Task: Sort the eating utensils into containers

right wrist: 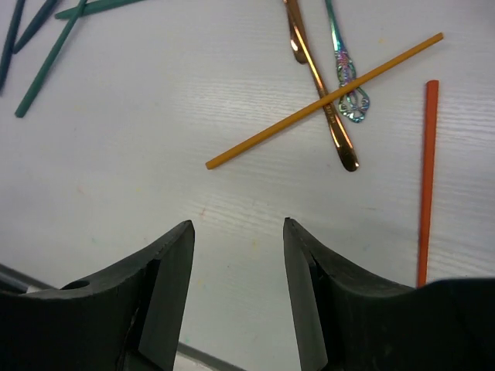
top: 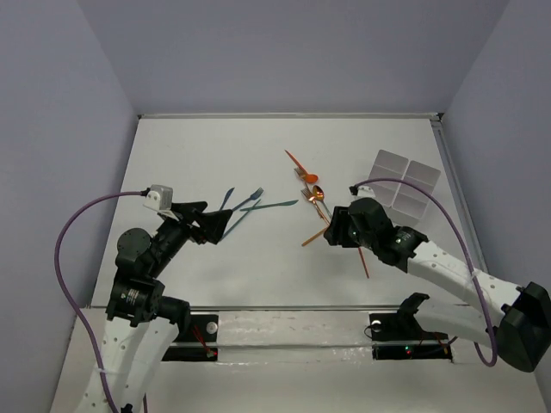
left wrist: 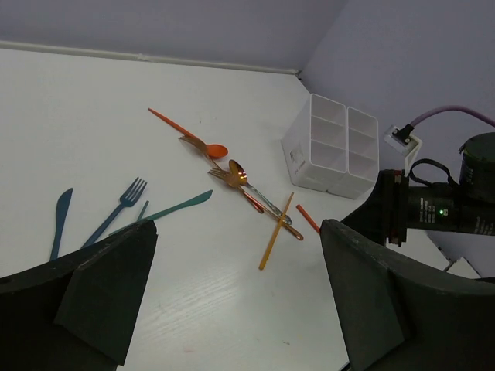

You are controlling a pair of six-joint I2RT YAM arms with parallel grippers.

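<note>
The yellow-orange stick rests atop the copper handle (right wrist: 328,100), so I should go on moving my right gripper toward the stick's clear near part (right wrist: 259,138) before its open fingers straddle it.
Teal and blue utensils (top: 250,206) lie fanned at centre left, just beyond my left gripper (top: 219,225), which is open and empty; they also show in the left wrist view (left wrist: 116,212). Orange and copper utensils (top: 308,182) lie in a line at centre. In the right wrist view a yellow-orange stick handle (right wrist: 325,100) crosses a copper handle (right wrist: 321,85), with an orange handle (right wrist: 425,178) to the right. My right gripper (right wrist: 238,228) is open and empty, hovering just short of that stick. The white six-compartment container (top: 405,181) stands at the back right, and also shows in the left wrist view (left wrist: 332,147).
Purple cables loop from both wrists. The right arm (left wrist: 433,209) shows dark beside the container in the left wrist view. Grey walls close the table on the left, back and right. A rail (top: 284,307) runs along the near edge.
</note>
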